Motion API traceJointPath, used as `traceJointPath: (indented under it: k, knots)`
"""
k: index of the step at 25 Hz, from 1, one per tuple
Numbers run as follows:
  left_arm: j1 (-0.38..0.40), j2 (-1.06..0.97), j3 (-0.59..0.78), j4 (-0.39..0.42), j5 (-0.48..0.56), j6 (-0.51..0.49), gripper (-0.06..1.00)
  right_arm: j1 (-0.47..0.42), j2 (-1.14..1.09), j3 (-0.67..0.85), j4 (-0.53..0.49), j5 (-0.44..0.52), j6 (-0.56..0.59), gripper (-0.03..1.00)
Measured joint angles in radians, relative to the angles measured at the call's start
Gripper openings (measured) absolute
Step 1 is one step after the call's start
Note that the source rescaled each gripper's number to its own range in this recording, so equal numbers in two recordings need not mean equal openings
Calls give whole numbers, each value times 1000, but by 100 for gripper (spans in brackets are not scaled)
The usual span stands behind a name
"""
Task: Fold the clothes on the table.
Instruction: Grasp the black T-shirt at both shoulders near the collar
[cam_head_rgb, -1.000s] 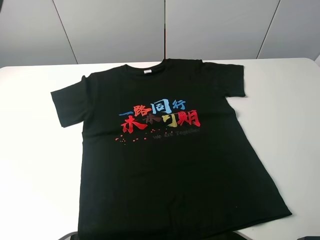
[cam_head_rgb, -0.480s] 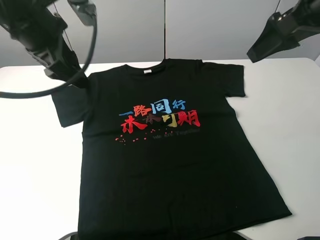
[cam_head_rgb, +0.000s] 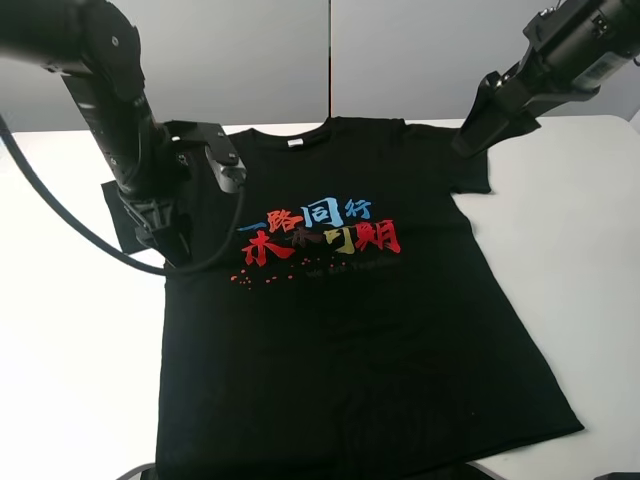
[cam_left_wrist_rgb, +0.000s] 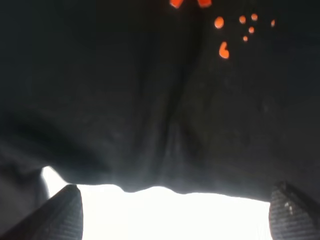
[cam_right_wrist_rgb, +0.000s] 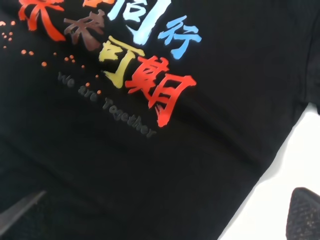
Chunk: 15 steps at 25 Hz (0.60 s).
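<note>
A wrinkle from the shirt's side edge runs midway between the left gripper's fingers, so the left gripper should go on moving down and inward over the shirt until its fingers pinch the cloth (cam_left_wrist_rgb: 175, 162).
The clothes are one black T-shirt (cam_head_rgb: 340, 320), spread flat and face up on the white table (cam_head_rgb: 80, 350), with red, blue and yellow characters (cam_head_rgb: 320, 230) on the chest. My left gripper (cam_head_rgb: 178, 250) hangs low over the shirt's left side seam just below the sleeve. It is open, its fingertips (cam_left_wrist_rgb: 55, 215) wide apart over the shirt's edge (cam_left_wrist_rgb: 150, 180) and bare table (cam_left_wrist_rgb: 175, 220). My right gripper (cam_head_rgb: 468, 142) is open in the air above the right shoulder. The right wrist view looks down on the printed characters (cam_right_wrist_rgb: 145, 80) between its spread fingertips (cam_right_wrist_rgb: 305, 212).
Grey wall panels (cam_head_rgb: 330, 60) stand behind the table's far edge. Dark objects poke in at the bottom edge of the high view (cam_head_rgb: 150, 472). White table surface (cam_head_rgb: 590, 280) lies on both sides of the shirt.
Both arms have come into view and moved down toward the shirt, the left to the left armpit seam, the right over the right shoulder. The shirt has not moved.
</note>
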Motion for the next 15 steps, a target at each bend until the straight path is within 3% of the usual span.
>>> traceJointPath:
  k: [15]
  knots:
    - [-36,129,-1,97,-81,7,97,0,22,-1,2,-40,-30,100]
